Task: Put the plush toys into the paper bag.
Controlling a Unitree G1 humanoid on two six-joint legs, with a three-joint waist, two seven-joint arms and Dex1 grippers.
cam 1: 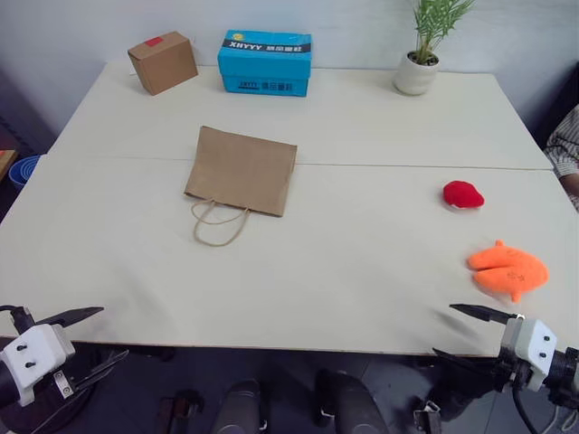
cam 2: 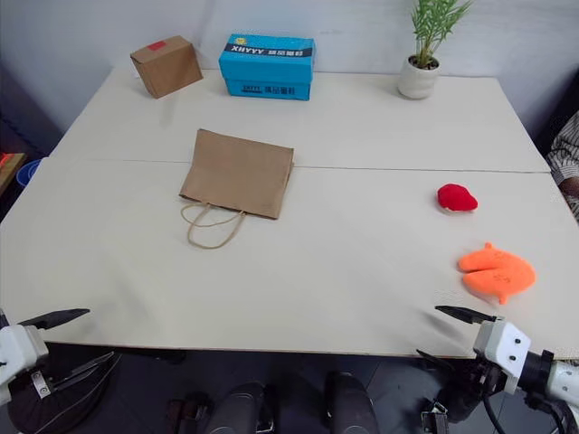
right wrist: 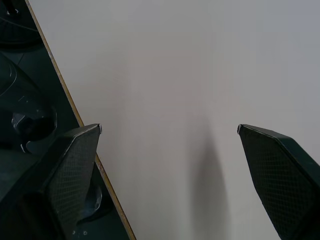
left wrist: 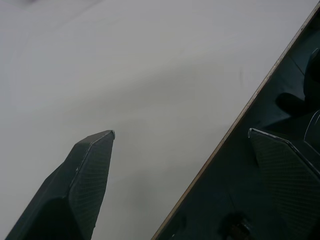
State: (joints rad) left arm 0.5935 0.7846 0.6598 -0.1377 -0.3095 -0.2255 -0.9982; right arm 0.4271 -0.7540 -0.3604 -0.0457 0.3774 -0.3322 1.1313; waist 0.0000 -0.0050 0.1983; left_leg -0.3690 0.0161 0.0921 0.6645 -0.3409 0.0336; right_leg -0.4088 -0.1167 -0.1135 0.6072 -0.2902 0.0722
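My gripper will make the paper bag (cam 1: 242,170) open wide when it lifts the bag's upper handle, because the twine handles (cam 1: 219,224) lie as separate loops at the bag's flat opening.
The brown paper bag (cam 1: 242,170) lies flat on the white table (cam 1: 362,253), left of centre, its twine handles (cam 1: 217,226) pointing toward me. The red plush toy (cam 1: 462,193) rests on the right side of the table. The orange fish-shaped plush toy (cam 1: 508,269) lies closer to me, near the front right. My left gripper (cam 1: 107,334) hovers open and empty at the table's front left edge. My right gripper (cam 1: 443,330) is also open and empty, at the front edge just short of the orange toy. Both wrist views look past spread fingers (right wrist: 75,165) onto bare tabletop.
At the back of the table stand a cardboard box with a red sticker (cam 1: 163,61), a blue carton (cam 1: 265,63) and a potted plant (cam 1: 419,63). A person's striped sleeve (cam 1: 565,145) shows at the right edge. A blue bin (cam 1: 23,170) sits off the left side.
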